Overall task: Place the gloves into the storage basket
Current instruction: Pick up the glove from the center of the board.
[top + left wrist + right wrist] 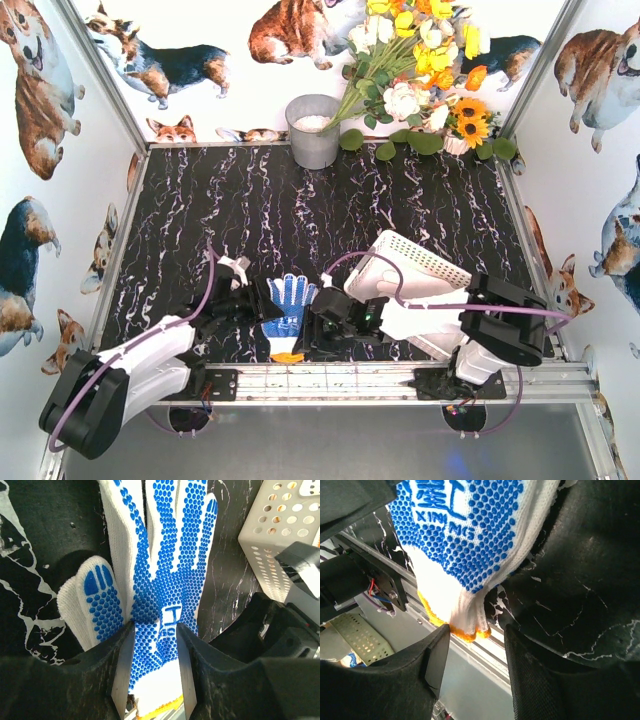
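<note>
I should have my left gripper, straddling the glove's palm (286, 325) away from the orange cuff at my right gripper's fingers, back off and pinch the cuff's edge (286, 357).
One white glove with a blue-dotted palm (287, 308) lies palm up at the near table edge, its orange cuff (288, 356) over the rail. My left gripper (262, 300) is open, its jaws straddling the glove's palm (165, 595) near the wrist. My right gripper (318, 326) is open on the glove's right, with the orange cuff (465, 630) just at its fingertips (440, 640). The white perforated storage basket (415, 262) sits tilted to the right, under my right arm, and it also shows in the left wrist view (280, 535). Parts of other gloves show in the basket and at the lower left of the right wrist view.
A grey metal bucket (313, 130) stands at the back centre next to a bunch of artificial flowers (420, 70). The aluminium rail (330, 380) runs along the near edge. Walls close in the left, right and back sides.
</note>
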